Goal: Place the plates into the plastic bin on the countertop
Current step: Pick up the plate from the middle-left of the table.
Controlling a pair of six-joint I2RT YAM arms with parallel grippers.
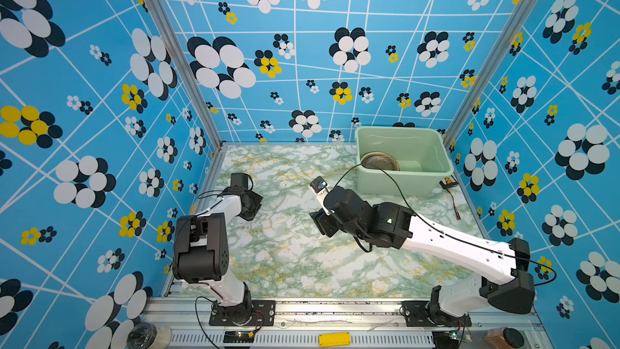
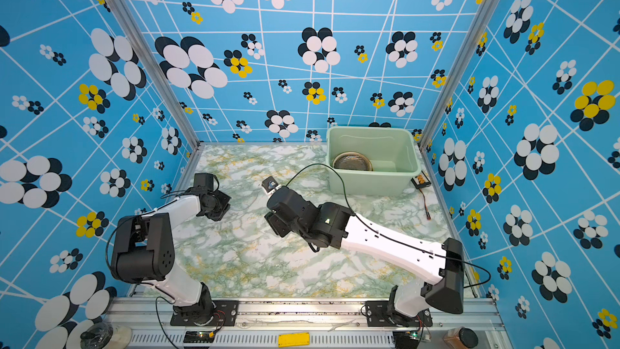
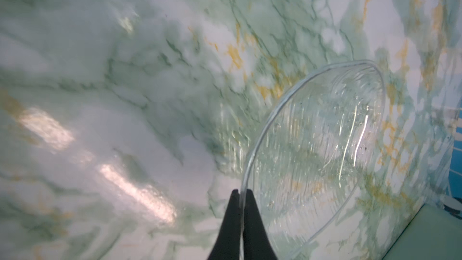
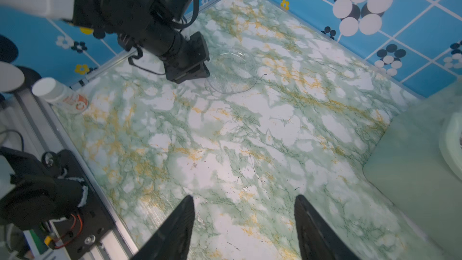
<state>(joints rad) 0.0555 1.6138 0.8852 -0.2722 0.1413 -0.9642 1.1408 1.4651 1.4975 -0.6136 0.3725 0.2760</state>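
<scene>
The clear plate's far rim (image 3: 379,74) is free, so my left gripper should go on moving the plate toward my open right gripper (image 1: 312,225) until my right gripper grips the plate's rim, before it lets go.
A clear ribbed glass plate (image 3: 320,151) lies low over the marbled countertop (image 1: 302,263). My left gripper (image 3: 241,192) is shut on its near rim. In the right wrist view the same plate (image 4: 232,71) shows beside the left gripper's black body (image 4: 187,63). I cannot tell whether the plate touches the countertop. In both top views the pale green plastic bin (image 1: 402,179) (image 2: 369,182) stands at the back right. An amber glass plate (image 1: 379,161) (image 2: 352,161) lies inside it. My right gripper (image 4: 243,201) hangs open over bare countertop, left of the bin's wall (image 4: 412,171).
A small black and orange device (image 1: 449,182) with a trailing wire (image 1: 455,208) lies at the bin's right side. A white bottle (image 4: 60,95) lies by the left frame rail. Blue flowered walls close in the countertop on three sides.
</scene>
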